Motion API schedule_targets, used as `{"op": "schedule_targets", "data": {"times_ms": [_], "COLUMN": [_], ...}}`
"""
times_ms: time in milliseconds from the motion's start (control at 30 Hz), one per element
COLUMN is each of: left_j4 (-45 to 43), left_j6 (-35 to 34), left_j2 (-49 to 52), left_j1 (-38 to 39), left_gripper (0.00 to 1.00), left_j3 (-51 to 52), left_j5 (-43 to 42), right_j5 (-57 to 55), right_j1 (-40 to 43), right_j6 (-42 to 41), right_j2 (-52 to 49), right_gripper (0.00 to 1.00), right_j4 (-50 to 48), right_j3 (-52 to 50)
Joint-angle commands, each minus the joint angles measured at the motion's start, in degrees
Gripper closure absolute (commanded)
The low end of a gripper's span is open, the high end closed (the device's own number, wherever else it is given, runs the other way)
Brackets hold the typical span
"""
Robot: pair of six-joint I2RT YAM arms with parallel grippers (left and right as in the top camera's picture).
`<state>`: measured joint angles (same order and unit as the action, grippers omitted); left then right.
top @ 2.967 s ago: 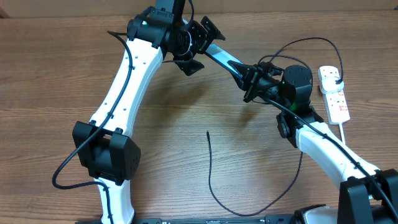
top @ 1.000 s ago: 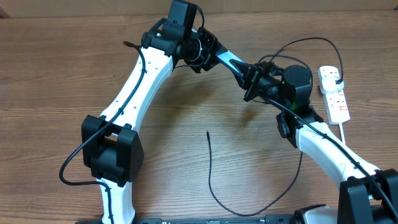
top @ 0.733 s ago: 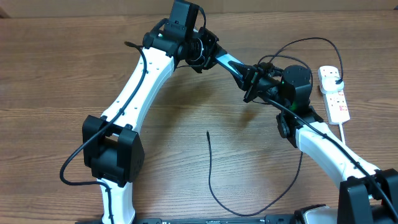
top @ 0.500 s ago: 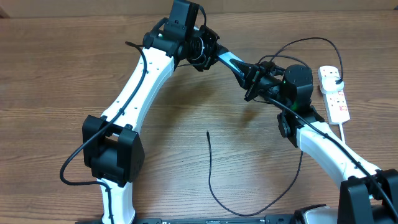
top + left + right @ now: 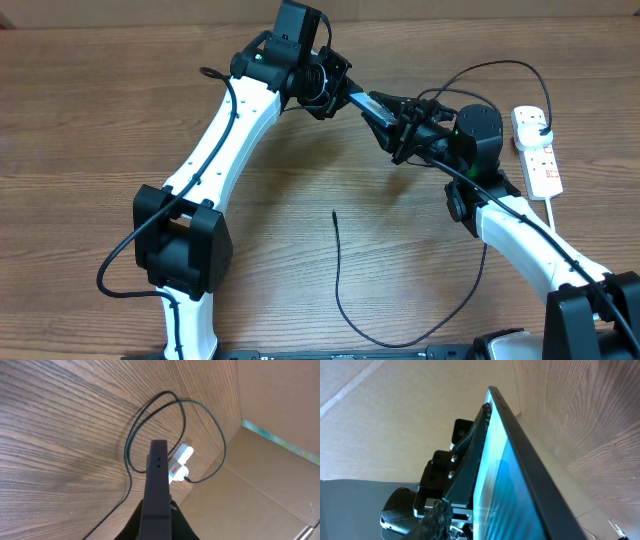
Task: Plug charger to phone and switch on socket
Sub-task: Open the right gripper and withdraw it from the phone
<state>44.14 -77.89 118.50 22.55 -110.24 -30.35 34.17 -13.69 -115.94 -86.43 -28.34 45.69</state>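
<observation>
The phone's loose end [image 5: 382,113] is between my right gripper's open fingers. Next, my left gripper pulls the phone out of the way before my right gripper takes the charger's tip [image 5: 334,214].
The phone [image 5: 360,103] hangs in the air above the far middle of the table, between the two grippers. My left gripper [image 5: 335,90] is shut on its left end; in the left wrist view the phone [image 5: 157,480] runs edge-on out of the jaws. My right gripper [image 5: 398,125] stands open around the other end, one finger [image 5: 437,517] apart from the teal screen [image 5: 505,485]. The charger [image 5: 337,270] lies on the table in front, its tip [image 5: 333,213] free. The socket [image 5: 538,150] lies far right.
A thin black cable loop [image 5: 500,68] arcs above the right arm to the socket, also seen as cable loop [image 5: 150,415] beside the socket [image 5: 179,460]. A cardboard wall [image 5: 270,485] stands behind the table. A thick white cord [image 5: 560,225] trails from the socket.
My left gripper has closed on the phone's left end. My right gripper, shut on the phone until half a second ago, has opened its jaws.
</observation>
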Motion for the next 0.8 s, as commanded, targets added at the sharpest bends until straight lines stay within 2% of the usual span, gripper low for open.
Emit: {"op": "schedule_targets", "data": {"times_ms": [0, 100, 200, 267, 300, 333, 367, 433, 633, 700, 767], "left_j4": [-0.2, 0.0, 0.1, 1.2, 2.4, 2.7, 2.7, 2.6, 3.3, 4.2, 5.4], "left_j6": [1.2, 1.3, 3.8, 5.5, 6.6, 7.9, 9.2, 13.9, 34.9, 40.3, 46.5], "left_j2": [-1.6, -1.6, -1.6, -1.6, -1.6, -1.6, -1.6, -1.6, -1.6, -1.6, -1.6], "left_j1": [0.3, -0.8, -3.0, -5.0, -6.7, -8.0, -8.9, -11.7, -17.8, -18.9, -19.5], "left_gripper": [0.96, 0.96, 0.96, 0.96, 0.96, 0.96, 0.96, 0.96, 0.96, 0.96, 0.96], "left_j3": [-0.1, -0.1, -0.1, -0.1, -0.1, -0.1, -0.1, -0.1, -0.1, -0.1, -0.1], "left_j5": [1.0, 1.0, 0.8, 0.3, -1.0, -2.1, -3.3, -7.5, -23.1, -26.6, -29.5], "right_j5": [0.4, 0.5, 0.7, 1.7, 2.1, 2.5, 3.0, 4.5, 9.1, 10.0, 12.2], "right_j1": [-0.1, -0.1, -0.1, 0.0, 0.0, 0.0, 0.0, 0.0, -0.1, -0.1, -0.1], "right_j6": [-7.9, -7.9, -5.3, 0.8, 4.2, 6.4, 8.6, 15.5, 34.1, 36.2, 41.8], "right_j2": [0.5, 0.5, 0.5, 0.5, 0.5, 0.5, 0.5, 0.5, 0.5, 0.5, 0.5], "right_gripper": [0.60, 0.54, 0.42, 0.23, 0.11, 0.03, 0.00, 0.00, 0.00, 0.00, 0.00], "right_j4": [-0.7, -0.7, -0.8, -0.7, -0.8, -0.7, -0.7, -0.7, -0.7, -0.4, -0.7], "right_j3": [1.3, 1.3, 1.3, 1.3, 1.3, 1.3, 1.3, 1.3, 1.3, 1.3, 1.3]}}
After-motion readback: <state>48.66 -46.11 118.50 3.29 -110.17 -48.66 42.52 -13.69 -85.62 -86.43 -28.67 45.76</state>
